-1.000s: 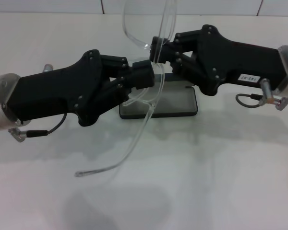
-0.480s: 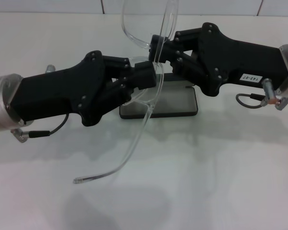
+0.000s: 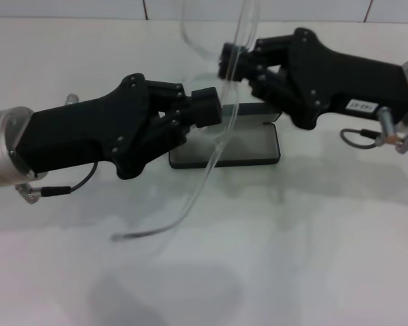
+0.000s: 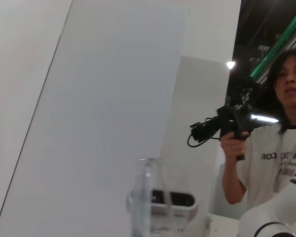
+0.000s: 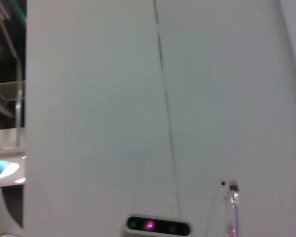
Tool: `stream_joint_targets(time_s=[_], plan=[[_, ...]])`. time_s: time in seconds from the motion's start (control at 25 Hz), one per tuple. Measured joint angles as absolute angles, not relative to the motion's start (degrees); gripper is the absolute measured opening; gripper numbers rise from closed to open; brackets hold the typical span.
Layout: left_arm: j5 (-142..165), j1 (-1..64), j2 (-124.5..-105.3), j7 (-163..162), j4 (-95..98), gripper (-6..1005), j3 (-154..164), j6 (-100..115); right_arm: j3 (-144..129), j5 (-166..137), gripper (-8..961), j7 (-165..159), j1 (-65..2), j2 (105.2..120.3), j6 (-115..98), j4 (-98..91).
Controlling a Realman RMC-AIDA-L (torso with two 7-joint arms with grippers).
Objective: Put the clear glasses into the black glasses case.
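Note:
Next, I fold in the long temple arm because it sticks out from the glasses' frame, before my right gripper puts the glasses into the black glasses case.
The clear glasses hang in the air between my two grippers in the head view, above the table. One lens rises past the top edge, and a long temple arm curves down toward the table at the left. My left gripper is beside the frame at the left, not holding it. My right gripper is shut on the upper part from the right. The black glasses case lies open on the table just behind and below both grippers, grey lining up. A clear part of the glasses also shows in the left wrist view, and the glasses in the right wrist view.
The white table stretches around the case, with a tiled wall behind it. A person holding a camera stands in the background of the left wrist view.
My right gripper has lifted and shifted slightly right with the glasses. The hanging temple arm has swung, its tip now a little higher and farther right. The left gripper has barely moved.

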State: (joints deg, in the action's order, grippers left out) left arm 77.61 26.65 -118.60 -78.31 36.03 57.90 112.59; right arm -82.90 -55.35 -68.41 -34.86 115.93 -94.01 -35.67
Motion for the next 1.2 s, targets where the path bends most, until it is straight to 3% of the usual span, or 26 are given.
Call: stream_joint_targets(time_s=[0.28,0.48,0.84,1.2], plan=[[73.1,24.7,-116.39,-78.3,36.6,88,57.3,115.4,-73.4,-55.3,58,-69.4,-31.0,115.46,-103.2,-35.7],[72.1,24.2,-115.54,-78.3,36.3,88,57.0,115.4,-67.1,-50.7,57,-69.7,-27.9,115.99,-112.9,-34.5],[75.0,27.9,-117.79,-77.5,36.6,88,62.5,116.0,-67.0,-37.5,57,-62.9,-28.7,115.83,-115.9,-27.3],[73.2,30.7,-119.55,-76.6,36.7,88,65.9,116.4,-73.1,-38.6,57,-56.9,-35.5,115.98,-108.5,-20.1]])
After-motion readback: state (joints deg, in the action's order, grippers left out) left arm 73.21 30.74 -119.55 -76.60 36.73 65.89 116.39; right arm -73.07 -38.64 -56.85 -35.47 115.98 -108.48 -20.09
